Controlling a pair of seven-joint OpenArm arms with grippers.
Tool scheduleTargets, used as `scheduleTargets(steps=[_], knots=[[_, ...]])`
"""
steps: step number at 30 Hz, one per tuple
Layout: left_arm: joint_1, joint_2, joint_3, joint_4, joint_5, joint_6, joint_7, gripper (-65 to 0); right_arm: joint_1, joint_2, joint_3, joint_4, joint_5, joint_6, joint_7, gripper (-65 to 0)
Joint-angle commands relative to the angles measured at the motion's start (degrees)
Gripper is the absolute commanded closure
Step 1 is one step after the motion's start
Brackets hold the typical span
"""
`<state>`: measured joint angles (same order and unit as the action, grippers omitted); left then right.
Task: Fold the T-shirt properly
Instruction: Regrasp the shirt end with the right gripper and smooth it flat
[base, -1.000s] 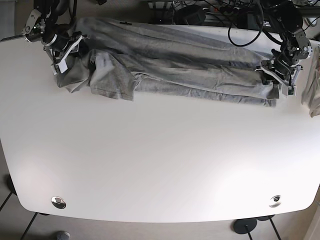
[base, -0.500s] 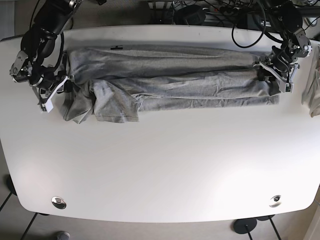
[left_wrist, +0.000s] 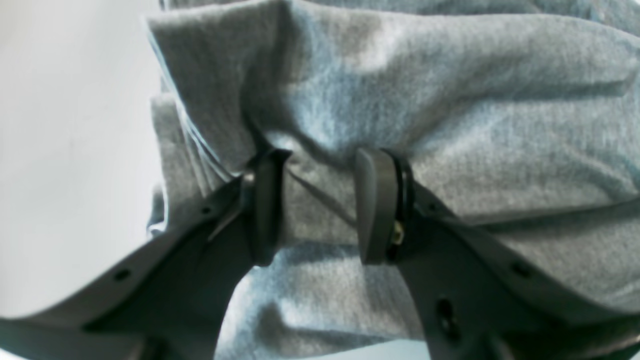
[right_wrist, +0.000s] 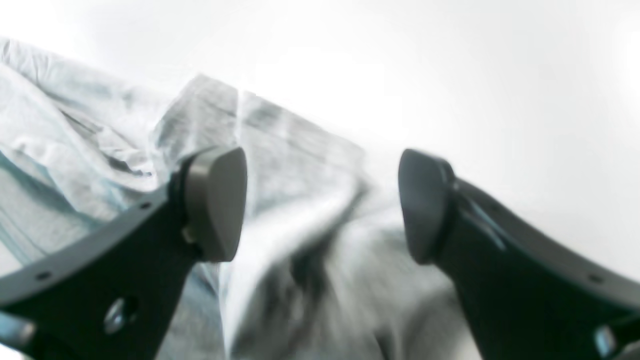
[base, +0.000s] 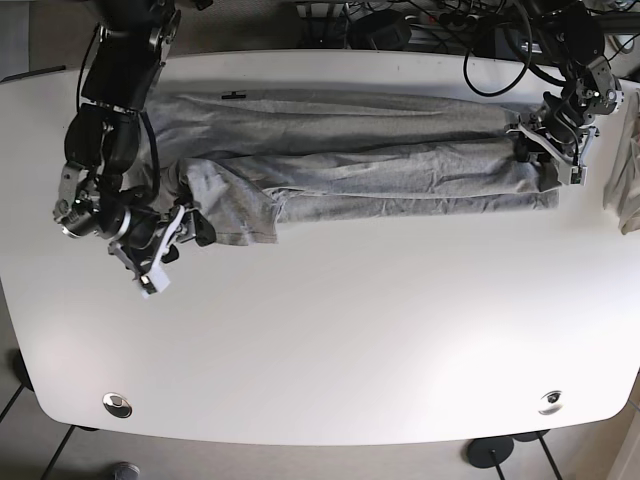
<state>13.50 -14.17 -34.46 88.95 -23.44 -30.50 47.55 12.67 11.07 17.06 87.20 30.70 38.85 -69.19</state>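
Observation:
I should expect more black print hidden inside the folded band (base: 400, 168), because a black mark (base: 233, 95) pokes out at the grey T-shirt's edge nearest my base.
The grey T-shirt (base: 340, 150) lies folded lengthwise in a long band across the far part of the white table (base: 350, 340). My left gripper (base: 540, 150) is at the band's right end. In the left wrist view it (left_wrist: 320, 210) is shut on a bunched fold of the T-shirt (left_wrist: 450, 100). My right gripper (base: 175, 240) is at the band's left end, by the sleeve (base: 225, 210). In the right wrist view it (right_wrist: 320, 205) is open, jaws wide apart, just above the blurred cloth (right_wrist: 280, 150), holding nothing.
A pale cloth (base: 625, 170) hangs at the table's right edge. Cables (base: 420, 25) run behind the table's far edge. Two round metal fittings (base: 117, 404) (base: 549, 402) sit near the front corners.
My right gripper has let go of the shirt's left end and swung from the far left corner toward the front. The shirt has settled flatter. The left gripper has barely moved.

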Motion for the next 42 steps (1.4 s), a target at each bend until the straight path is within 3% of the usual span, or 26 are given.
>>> scheduleTargets(steps=[1,4,9,18,19,23,28,31,35,42], knots=[[-0.2,-0.8,-0.1,0.6,-0.3,0.0,-0.3,-22.4,2.3,0.7,-2.0,-1.2,-1.3,-0.92,5.1,-45.3],[-0.2,-0.8,-0.1,0.6,-0.3,0.0,-0.2,-22.4,4.1,0.8,-5.1,-5.3,-5.3,-1.0,8.9,-45.3],[-0.1,-0.8,-0.1,0.6,-0.3,0.0,-0.2,-22.4,4.8,0.4,-5.3,-12.2,-11.5,-1.0,14.1,-45.3],[-0.3,-0.8,0.0,0.6,-0.3,0.0,-0.2,-22.4,2.9,0.2,-5.1,-15.9,-11.6,-0.83,15.7,-43.3],[-0.3,-0.8,0.0,0.6,-0.3,0.0,-0.2,-22.4,2.9,0.1,-5.1,-15.9,-11.6,-0.74,15.7,-39.0],[-0.3,-0.8,0.0,0.6,-0.3,0.0,-0.2,-22.4,2.8,-0.9,-2.8,-15.6,-11.6,-0.56,15.3,-2.4],[-0.1,-0.8,0.0,0.6,-0.3,-0.1,-0.2,-22.4,-0.6,-1.0,-1.8,-3.6,-9.5,-1.09,15.1,-2.2],[0.0,-0.8,0.0,-0.2,-0.2,-0.2,-0.2,-22.4,-3.4,-0.7,-1.6,5.1,-5.5,-1.71,10.3,-2.2],[-0.2,-0.8,0.0,-2.5,-0.2,-0.3,-0.4,-22.4,-8.2,-2.2,5.5,14.8,0.5,-6.28,3.9,-2.2],[-0.2,-0.9,0.0,-2.8,-0.2,-0.4,-0.4,-22.4,-16.6,-2.6,13.4,20.3,2.5,-7.16,1.6,-2.1]])
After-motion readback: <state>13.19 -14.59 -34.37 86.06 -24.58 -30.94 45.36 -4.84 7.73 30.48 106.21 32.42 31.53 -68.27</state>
